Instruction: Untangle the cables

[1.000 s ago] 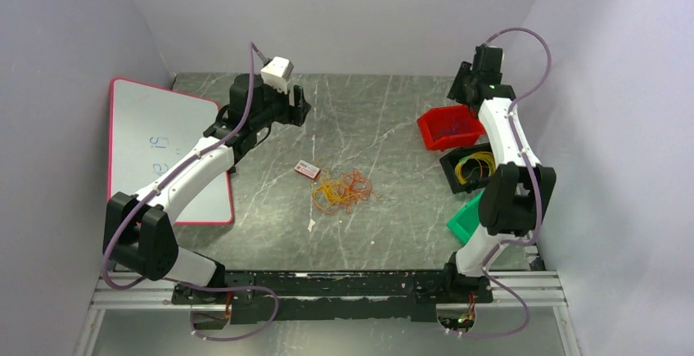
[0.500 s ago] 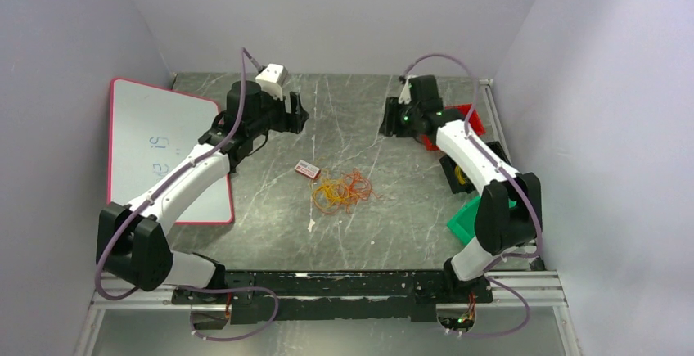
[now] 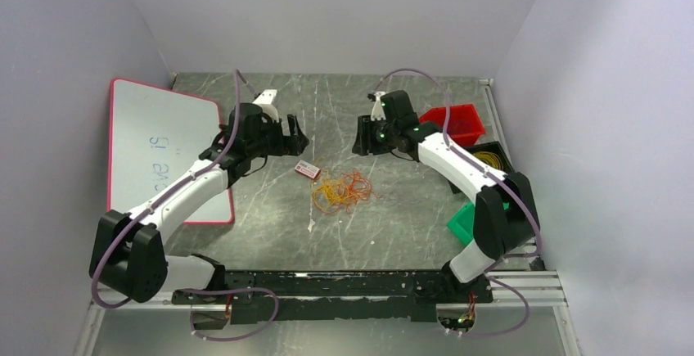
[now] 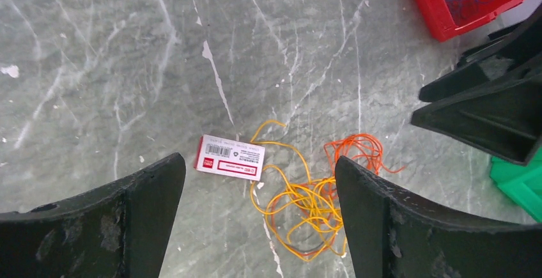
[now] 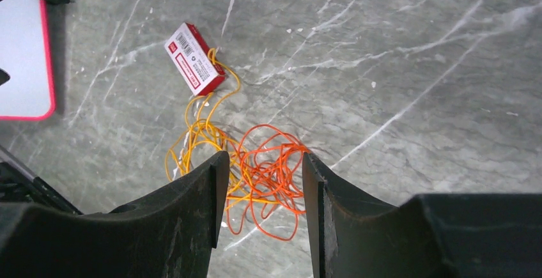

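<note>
I expect a bunch of orange wires to come away and leave the yellow loops behind when I lift, because orange wires [image 3: 358, 185] lie over the edge of the yellow loops [image 3: 338, 189].
The cables [image 3: 342, 191] lie in one tangle of thin yellow and orange wires on the grey table, just below centre. My left gripper [image 3: 291, 137] hovers above and to the left of them, open wide with nothing held. In the left wrist view the yellow loops [image 4: 307, 204] and an orange knot [image 4: 358, 153] sit below the open gripper [image 4: 259, 162]. My right gripper [image 3: 361, 141] hangs up and to the right of the tangle, open and empty. Seen from its wrist, the orange wires [image 5: 271, 169] show between the fingers of the gripper [image 5: 264, 157], well beneath them.
A small red-and-white box [image 3: 308, 169] lies against the tangle's upper left. A pink-edged whiteboard [image 3: 159, 147] covers the left side. At the right stand a red bin [image 3: 452, 119], a black bin [image 3: 488, 159] holding yellow wire and a green bin [image 3: 461, 221].
My right arm swung from over the bins at the far right to the table's middle. My left gripper came down toward the tangle and opened wider.
</note>
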Available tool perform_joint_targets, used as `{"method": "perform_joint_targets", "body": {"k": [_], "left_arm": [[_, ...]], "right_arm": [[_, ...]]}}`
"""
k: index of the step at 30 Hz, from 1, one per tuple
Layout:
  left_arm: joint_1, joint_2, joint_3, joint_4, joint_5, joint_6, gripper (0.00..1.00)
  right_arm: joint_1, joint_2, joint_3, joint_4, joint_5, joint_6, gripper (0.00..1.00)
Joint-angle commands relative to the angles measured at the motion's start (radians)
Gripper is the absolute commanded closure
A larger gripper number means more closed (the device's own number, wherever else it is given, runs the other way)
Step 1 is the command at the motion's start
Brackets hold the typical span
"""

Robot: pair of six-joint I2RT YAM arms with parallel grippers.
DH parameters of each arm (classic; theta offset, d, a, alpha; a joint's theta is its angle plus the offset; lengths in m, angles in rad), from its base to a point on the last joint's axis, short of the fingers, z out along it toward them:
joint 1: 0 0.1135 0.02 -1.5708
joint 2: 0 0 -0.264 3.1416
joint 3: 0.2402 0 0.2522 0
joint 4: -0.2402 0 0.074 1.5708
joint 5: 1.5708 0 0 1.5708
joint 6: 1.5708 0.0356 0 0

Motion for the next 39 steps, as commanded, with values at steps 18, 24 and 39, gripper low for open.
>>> {"method": "perform_joint_targets", "body": {"k": [18, 24, 39], "left_arm": [[-0.057, 0.059, 0.039, 0.039, 0.047, -0.041, 0.12], [-0.066, 0.063, 0.034, 0.048, 0.051, -0.034, 0.13], [-0.068, -0.035, -0.046, 0.203, 0.175, 0.073, 0.11]], "right_arm": [[0.120, 0.227, 0.132, -0.195, 0.141, -0.104, 0.67], [0.127, 0.242, 0.129, -0.194, 0.122, -0.103, 0.75], [0.127, 0.032, 0.215, -0.146, 0.103, -0.071, 1.00]]}}
